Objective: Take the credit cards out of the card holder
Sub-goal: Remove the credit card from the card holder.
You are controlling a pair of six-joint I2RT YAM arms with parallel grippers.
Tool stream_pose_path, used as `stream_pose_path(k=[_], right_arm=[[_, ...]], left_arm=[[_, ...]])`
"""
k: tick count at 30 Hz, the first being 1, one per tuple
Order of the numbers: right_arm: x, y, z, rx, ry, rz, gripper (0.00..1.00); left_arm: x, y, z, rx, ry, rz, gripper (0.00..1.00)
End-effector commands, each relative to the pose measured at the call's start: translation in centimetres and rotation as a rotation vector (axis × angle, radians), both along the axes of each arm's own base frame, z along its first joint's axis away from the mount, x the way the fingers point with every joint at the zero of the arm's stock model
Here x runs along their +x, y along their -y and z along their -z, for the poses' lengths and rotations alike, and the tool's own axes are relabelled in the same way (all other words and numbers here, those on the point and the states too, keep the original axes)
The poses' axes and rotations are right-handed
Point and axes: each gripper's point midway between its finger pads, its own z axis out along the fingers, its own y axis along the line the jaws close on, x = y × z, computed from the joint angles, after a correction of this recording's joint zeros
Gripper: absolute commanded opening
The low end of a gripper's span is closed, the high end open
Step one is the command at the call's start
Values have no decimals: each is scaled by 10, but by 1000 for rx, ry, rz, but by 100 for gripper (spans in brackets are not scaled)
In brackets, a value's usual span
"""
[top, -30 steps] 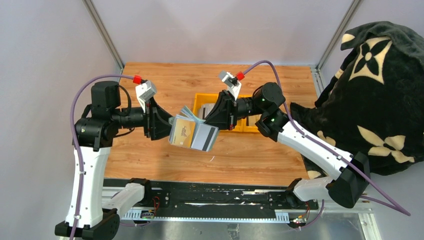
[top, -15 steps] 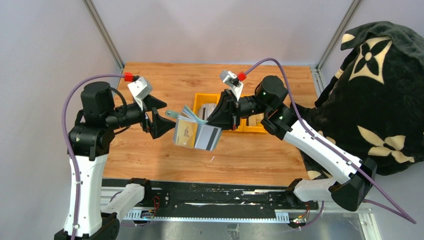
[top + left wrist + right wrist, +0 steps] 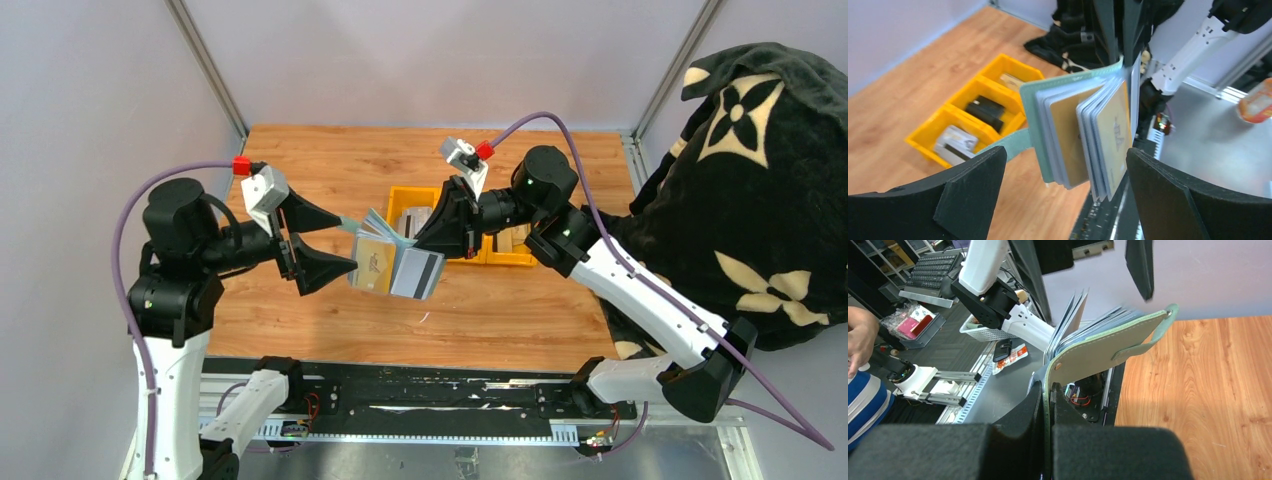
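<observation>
The credit cards fan loosely (image 3: 1090,127) past my right gripper's hold on the cover, so my left gripper should squeeze their free ends (image 3: 1078,177) together before that hold shifts.
The card holder (image 3: 362,232), a pale sage-green wallet, hangs in the air over the table's middle. My right gripper (image 3: 428,238) is shut on its cover (image 3: 1098,352), pinching the cover's edge between both fingers. The credit cards (image 3: 375,265) fan out from its pockets: tan ones (image 3: 1113,127) and a silver one with a black stripe (image 3: 422,272). My left gripper (image 3: 345,245) is open wide just left of the fan. In the left wrist view the cards stand between its black fingers (image 3: 968,185), touching neither.
A yellow three-compartment bin (image 3: 400,192) sits on the wooden table behind the holder, with cards lying in its compartments (image 3: 985,110). A black blanket with a cream flower pattern (image 3: 750,190) is heaped at the right edge. Metal frame posts stand at the back corners.
My left gripper has opened wide and its arm has risen a little. The right gripper keeps its grip on the holder, which shifted slightly to the right.
</observation>
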Motion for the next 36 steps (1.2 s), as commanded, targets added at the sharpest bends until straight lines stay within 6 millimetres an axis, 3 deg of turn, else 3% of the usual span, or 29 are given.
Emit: stream_pose_path(k=[1,17,26,36], right_arm=[[-14,4,-36,100,66,-48,0],[-23,6,-40,106,88,-103,0],[-34,4,-40,97,118,-135,0],[-42,3,-35,84,151,-156,0]], left_arm=[[-7,10,21,-39,-163,105,100],[-33,17,24,-91,-254,254,100],[2,10,41,-38,-240,81,100],[-27,21,41,-116,-374,303,100]])
